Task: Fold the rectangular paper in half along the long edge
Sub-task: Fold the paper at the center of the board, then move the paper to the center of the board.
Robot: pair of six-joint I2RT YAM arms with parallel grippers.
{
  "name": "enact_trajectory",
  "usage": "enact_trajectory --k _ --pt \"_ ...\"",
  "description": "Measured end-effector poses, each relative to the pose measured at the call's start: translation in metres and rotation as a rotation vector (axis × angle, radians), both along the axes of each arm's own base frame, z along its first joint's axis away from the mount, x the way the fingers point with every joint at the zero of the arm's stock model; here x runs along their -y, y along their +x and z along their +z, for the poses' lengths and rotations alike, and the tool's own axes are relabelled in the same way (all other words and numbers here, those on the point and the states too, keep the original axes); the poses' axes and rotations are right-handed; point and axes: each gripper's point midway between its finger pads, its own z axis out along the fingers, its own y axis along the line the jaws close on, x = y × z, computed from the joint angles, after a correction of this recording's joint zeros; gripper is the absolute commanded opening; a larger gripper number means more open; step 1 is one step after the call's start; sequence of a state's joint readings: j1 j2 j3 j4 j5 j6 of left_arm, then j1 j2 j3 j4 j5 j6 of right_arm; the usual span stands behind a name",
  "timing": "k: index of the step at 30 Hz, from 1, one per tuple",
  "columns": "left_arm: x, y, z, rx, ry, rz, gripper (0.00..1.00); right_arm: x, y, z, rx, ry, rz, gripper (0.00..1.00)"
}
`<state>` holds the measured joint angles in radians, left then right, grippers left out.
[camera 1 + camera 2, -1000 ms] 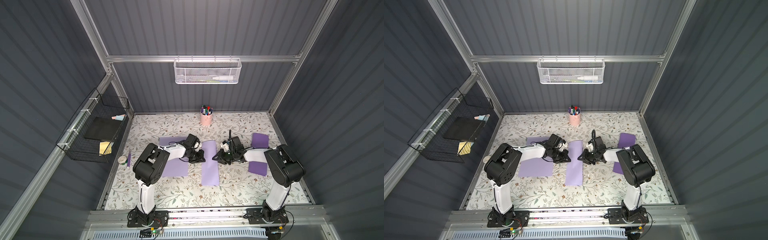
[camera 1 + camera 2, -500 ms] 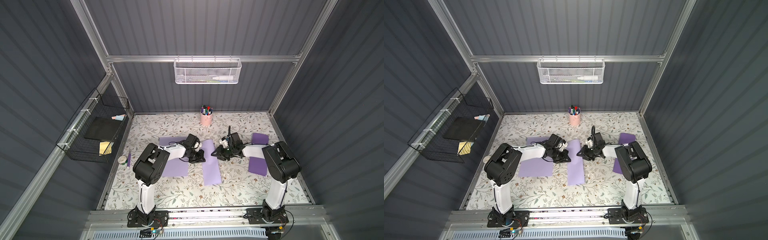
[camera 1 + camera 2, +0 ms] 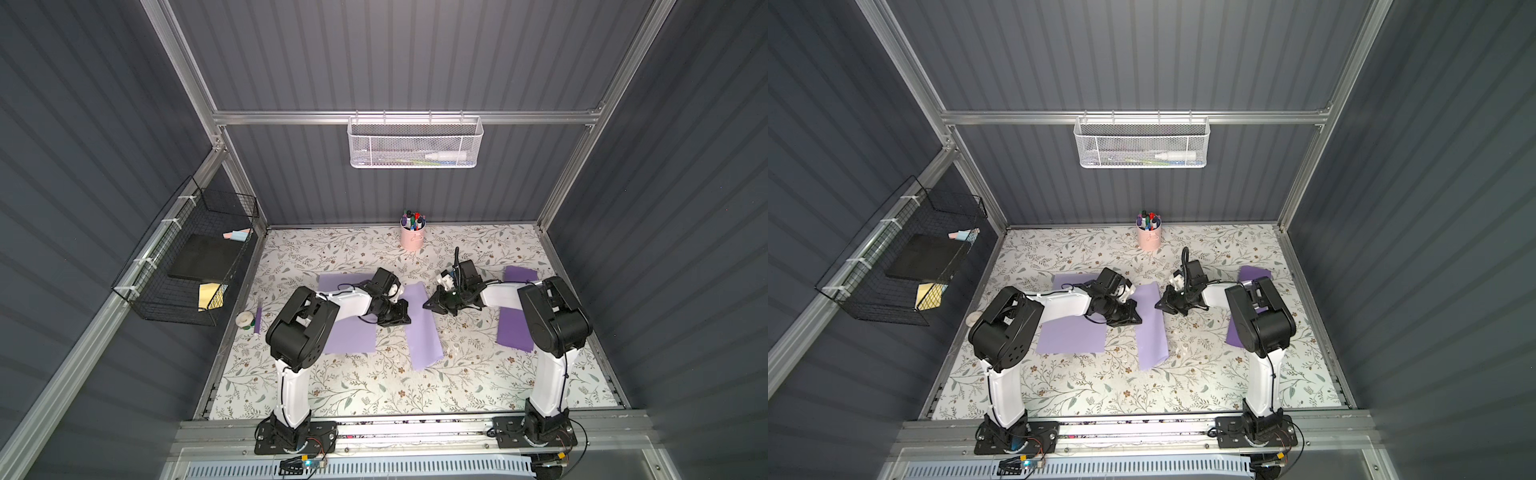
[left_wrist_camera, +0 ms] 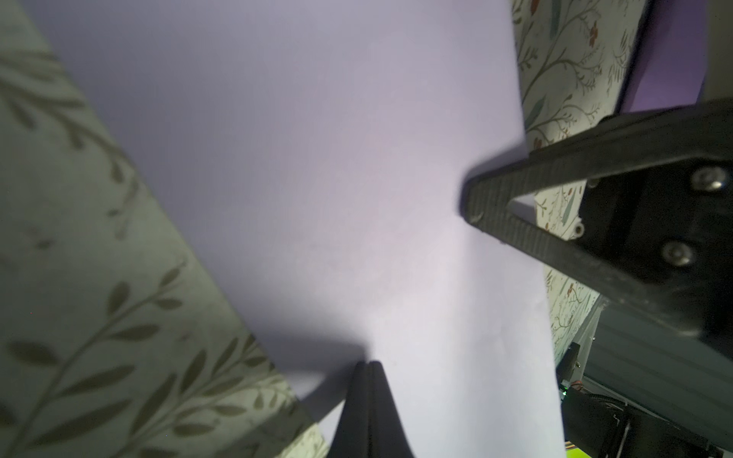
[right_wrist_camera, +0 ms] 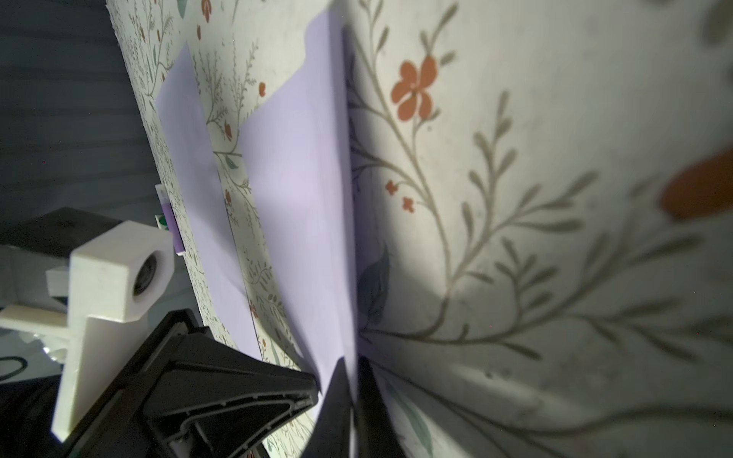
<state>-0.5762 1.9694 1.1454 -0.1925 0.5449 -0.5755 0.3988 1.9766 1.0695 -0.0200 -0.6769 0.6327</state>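
Note:
The paper's fold stands raised (image 5: 345,152) past the spot where my right gripper pinches. My right gripper should go toward the paper's far corner (image 3: 422,284), open and pinch the fold there.
The paper (image 3: 424,340) (image 3: 1152,340) is a narrow lavender strip lying slightly askew mid-table. My left gripper (image 3: 405,319) (image 3: 1136,318) is shut, its tips (image 4: 368,363) resting on the strip (image 4: 317,158) near its left long edge, with nothing between them. My right gripper (image 3: 425,305) (image 3: 1157,306) reaches in from the opposite side. Its jaws (image 5: 354,396) are shut on the strip's right long edge (image 5: 301,198), which is lifted a little off the table. The left gripper sits about halfway along the strip and the right one a little nearer the far end, facing each other.
A larger purple sheet (image 3: 349,332) lies under the left arm, and one more purple sheet (image 3: 515,332) (image 3: 519,274) under the right arm. A pink pen cup (image 3: 412,237) stands at the back. A tape roll (image 3: 245,319) sits by the left edge. Wire baskets (image 3: 191,257) (image 3: 415,143) hang on the walls.
My right gripper has moved along the strip's right edge toward the far end. The strip's near end has swung slightly right. The left gripper has stayed in place.

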Motion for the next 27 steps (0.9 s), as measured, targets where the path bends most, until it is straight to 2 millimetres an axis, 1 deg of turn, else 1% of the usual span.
enact_trajectory --k 1,4,7,9,11,13,22,25,26,27 --pt "0.000 0.000 0.000 0.000 0.000 0.000 0.00 -0.001 0.003 0.001 0.005 0.000 0.003 0.33" --pt "0.000 0.000 0.000 0.000 0.000 0.000 0.00 -0.005 0.014 0.004 0.021 0.009 0.011 0.33" --pt "0.000 0.000 0.000 0.000 0.000 0.000 0.00 -0.010 0.022 0.001 0.022 0.018 0.016 0.31" --pt "0.000 0.000 0.000 0.000 0.000 0.000 0.00 -0.012 0.027 0.001 0.029 0.023 0.022 0.22" --pt "0.000 0.000 0.000 0.000 0.000 -0.001 0.00 -0.014 0.031 -0.002 0.030 0.026 0.028 0.08" --pt "0.000 0.000 0.000 0.000 0.000 -0.001 0.00 -0.014 0.031 -0.006 0.022 0.024 0.029 0.00" --pt "0.000 0.000 0.000 -0.001 0.004 -0.004 0.00 -0.013 0.032 -0.006 0.015 0.031 0.028 0.00" --pt "0.000 0.000 0.000 0.000 0.004 -0.006 0.00 -0.012 0.032 -0.006 0.005 0.034 0.023 0.21" --pt "0.000 0.000 0.000 0.000 0.004 -0.006 0.00 -0.012 0.033 -0.005 0.004 0.043 0.024 0.24" --pt "0.000 0.000 0.000 0.000 0.004 -0.006 0.00 -0.013 0.034 -0.002 0.010 0.051 0.027 0.25"
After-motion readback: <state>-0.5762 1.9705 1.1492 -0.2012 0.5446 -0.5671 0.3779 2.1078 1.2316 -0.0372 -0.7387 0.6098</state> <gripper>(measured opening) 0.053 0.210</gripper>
